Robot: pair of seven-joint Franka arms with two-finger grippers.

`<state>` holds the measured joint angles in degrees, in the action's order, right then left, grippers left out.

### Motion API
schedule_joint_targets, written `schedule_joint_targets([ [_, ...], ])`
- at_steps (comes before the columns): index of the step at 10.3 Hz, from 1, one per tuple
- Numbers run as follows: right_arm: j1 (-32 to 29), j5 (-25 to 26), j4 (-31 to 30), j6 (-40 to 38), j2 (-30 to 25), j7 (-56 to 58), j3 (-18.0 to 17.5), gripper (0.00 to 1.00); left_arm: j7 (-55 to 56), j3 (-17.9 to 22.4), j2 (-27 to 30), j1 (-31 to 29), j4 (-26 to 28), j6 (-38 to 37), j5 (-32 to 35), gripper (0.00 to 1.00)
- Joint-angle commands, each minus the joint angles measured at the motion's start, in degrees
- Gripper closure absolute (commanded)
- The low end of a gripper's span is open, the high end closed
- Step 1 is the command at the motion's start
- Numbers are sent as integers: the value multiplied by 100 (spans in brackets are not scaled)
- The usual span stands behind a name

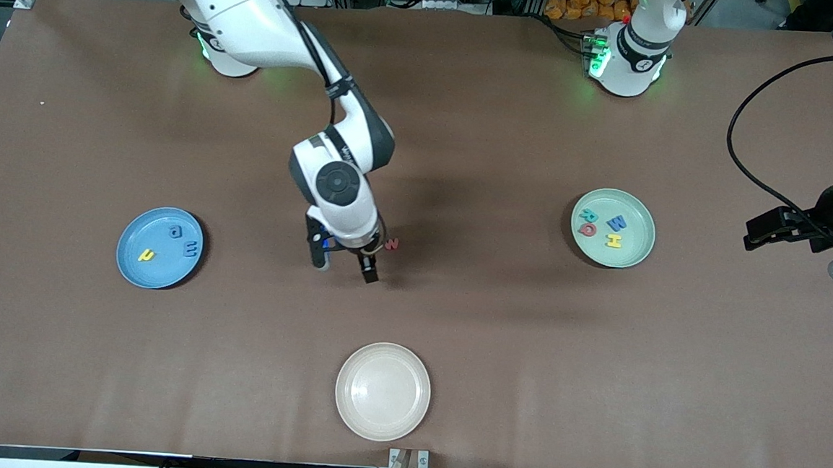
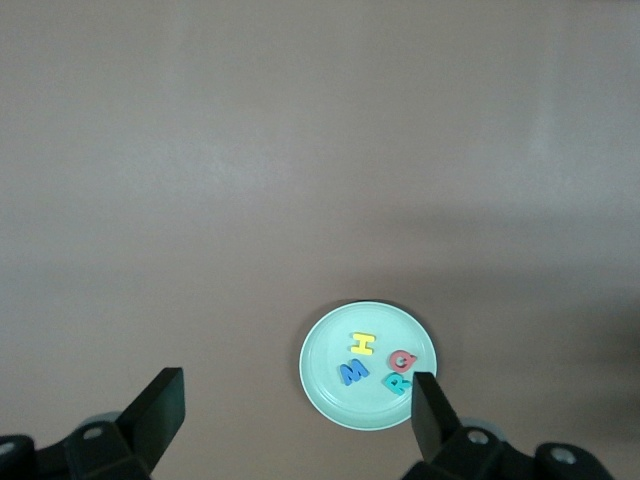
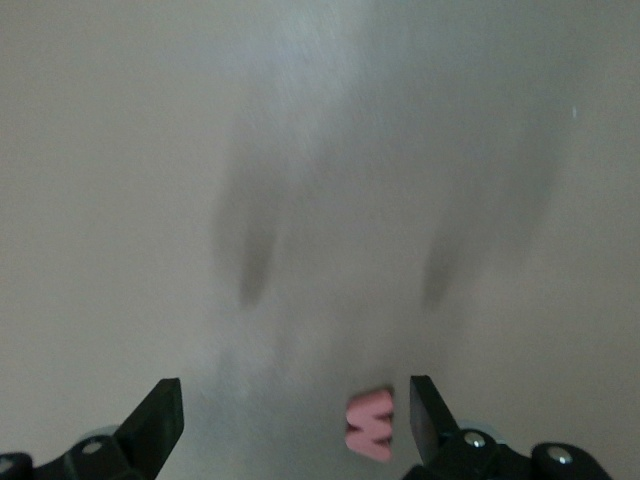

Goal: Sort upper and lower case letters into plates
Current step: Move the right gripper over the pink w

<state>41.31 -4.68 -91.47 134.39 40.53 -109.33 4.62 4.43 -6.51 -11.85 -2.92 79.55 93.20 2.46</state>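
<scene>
The pink letter (image 3: 370, 425) is lying free, and its narrow way lines up with my open fingers. My right gripper should keep going down until both fingers are on either side of the letter (image 1: 392, 244).
The sky blue plate (image 1: 161, 274) lies toward the right arm's end of the table and holds three letters, two blue and one yellow. The mint green plate (image 1: 634, 249) (image 2: 322, 360) lies toward the left arm's end with a yellow H (image 2: 362, 344), blue M (image 2: 353, 372), red Q (image 2: 401, 360) and teal R (image 2: 397, 383). A pink letter (image 1: 391, 245) (image 3: 370, 426) lies on the table mid-way between the plates. My right gripper (image 1: 346, 264) (image 3: 292, 395) hangs open just over it, the letter close inside one finger. My left gripper (image 1: 755, 235) (image 2: 295, 390) waits open, high beside the green plate.
A cream-white plate (image 1: 383, 391) sits near the table's front edge, nearer the camera than the right gripper. A black cable (image 1: 736, 149) loops over the table at the left arm's end. Brown tabletop stretches between the plates.
</scene>
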Motion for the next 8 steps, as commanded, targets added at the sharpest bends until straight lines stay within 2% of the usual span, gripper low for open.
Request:
schedule_joint_targets([
  [1, 158, -130, 112, 131, 236, -307, 22, 0, 101, 53, 322, 81, 165, 31, -114, 0],
  [3, 202, -130, 104, 140, 271, -395, 22, 0, 84, 166, 367, 335, 219, 5, -70, 0],
  [4, 202, -130, 104, 166, 324, -396, 22, 0, 58, 454, 385, 589, 227, -4, -79, 0],
  [5, 202, -138, 104, 245, 350, -387, 22, 0, 49, 936, 385, 1026, 219, -21, -105, 0],
  [8, 228, -138, 104, 315, 456, -396, 22, 0, 5, 1046, 385, 1101, 245, -48, -132, 0],
])
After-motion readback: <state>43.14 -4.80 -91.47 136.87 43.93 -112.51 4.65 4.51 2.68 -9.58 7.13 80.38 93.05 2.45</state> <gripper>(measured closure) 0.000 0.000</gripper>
